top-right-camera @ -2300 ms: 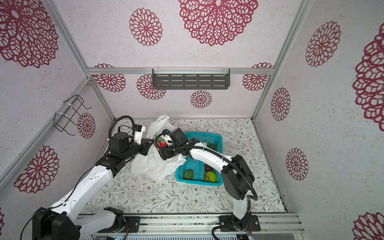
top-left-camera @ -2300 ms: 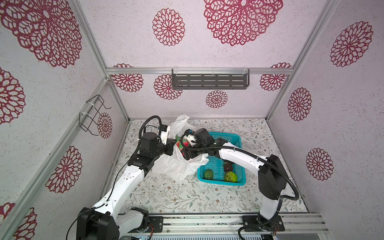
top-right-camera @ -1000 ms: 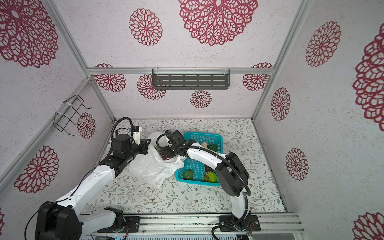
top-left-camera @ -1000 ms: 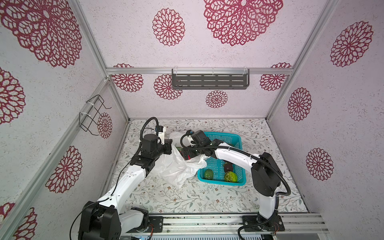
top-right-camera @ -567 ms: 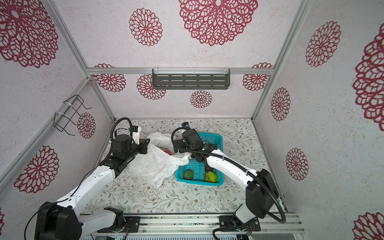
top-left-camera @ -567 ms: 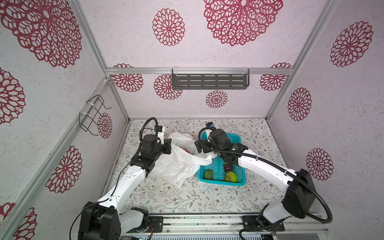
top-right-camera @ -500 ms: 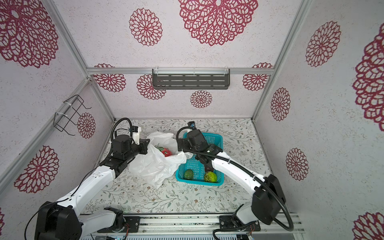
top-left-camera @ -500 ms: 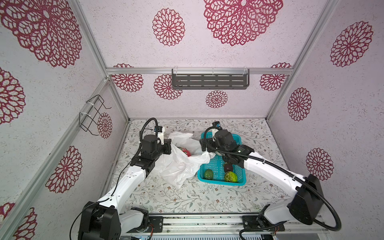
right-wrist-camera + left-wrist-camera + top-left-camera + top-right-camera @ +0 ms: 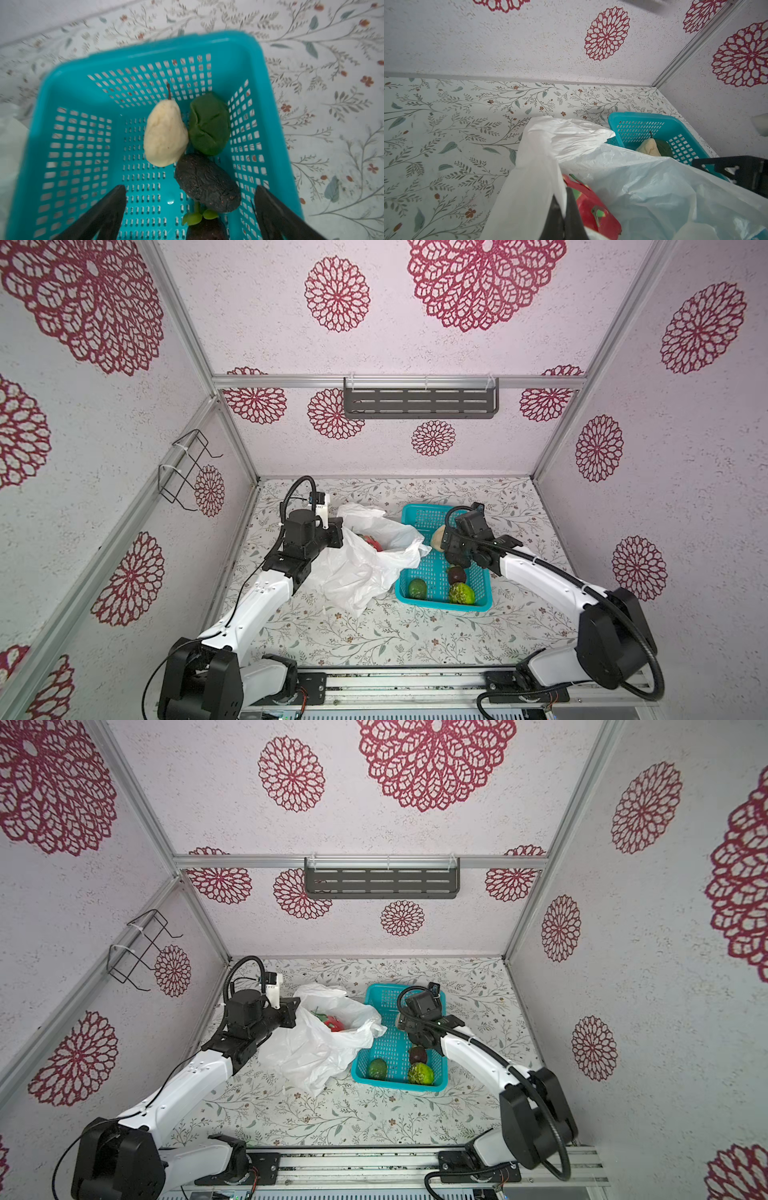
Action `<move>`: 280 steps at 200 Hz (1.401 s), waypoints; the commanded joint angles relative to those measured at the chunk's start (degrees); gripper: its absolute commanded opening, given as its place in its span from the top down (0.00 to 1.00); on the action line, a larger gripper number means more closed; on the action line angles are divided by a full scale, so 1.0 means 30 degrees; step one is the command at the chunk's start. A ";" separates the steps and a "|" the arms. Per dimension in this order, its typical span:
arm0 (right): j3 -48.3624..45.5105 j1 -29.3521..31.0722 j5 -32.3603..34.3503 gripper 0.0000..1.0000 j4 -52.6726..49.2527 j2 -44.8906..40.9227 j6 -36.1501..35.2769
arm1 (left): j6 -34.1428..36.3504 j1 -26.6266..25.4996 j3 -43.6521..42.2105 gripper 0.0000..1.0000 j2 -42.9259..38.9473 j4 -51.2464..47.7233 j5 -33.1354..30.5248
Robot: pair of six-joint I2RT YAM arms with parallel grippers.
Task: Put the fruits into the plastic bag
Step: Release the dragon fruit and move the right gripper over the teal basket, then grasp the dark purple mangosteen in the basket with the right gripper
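I expect the cream pear (image 9: 166, 134) to turn a little when I lift the dark brown fruit, because the dark brown fruit lies (image 9: 181, 160) against the pear.
The white plastic bag (image 9: 365, 568) (image 9: 316, 1048) lies open left of the teal basket (image 9: 440, 606). My left gripper (image 9: 563, 207) is shut on the bag's rim (image 9: 537, 166), holding the mouth up. A red fruit with green leaves (image 9: 591, 205) (image 9: 372, 541) lies inside the bag. My right gripper (image 9: 190, 193) hangs open over the basket (image 9: 166, 45), with nothing between its fingers. Below it lie a cream pear (image 9: 165, 133), a dark green fruit (image 9: 209, 123) and a dark brown fruit (image 9: 207, 187). Near the basket's front sit a smooth green fruit (image 9: 417, 588) and a bumpy light-green ball (image 9: 461, 593).
A grey slotted shelf (image 9: 419, 402) hangs on the back wall and a black wire rack (image 9: 187, 468) on the left wall. The arms' rail (image 9: 395, 684) runs along the front edge. Walls close in on three sides of the floral table.
My right gripper has pulled out of the bag's mouth and swung right over the basket, now empty; the red fruit stays in the bag. The left gripper still holds the bag.
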 commanded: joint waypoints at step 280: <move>0.1922 -0.0291 -0.2863 0.69 0.0291 0.3152 -0.1750 | 0.0330 -0.0015 0.0025 1.00 -0.0489 -0.0243 -0.0138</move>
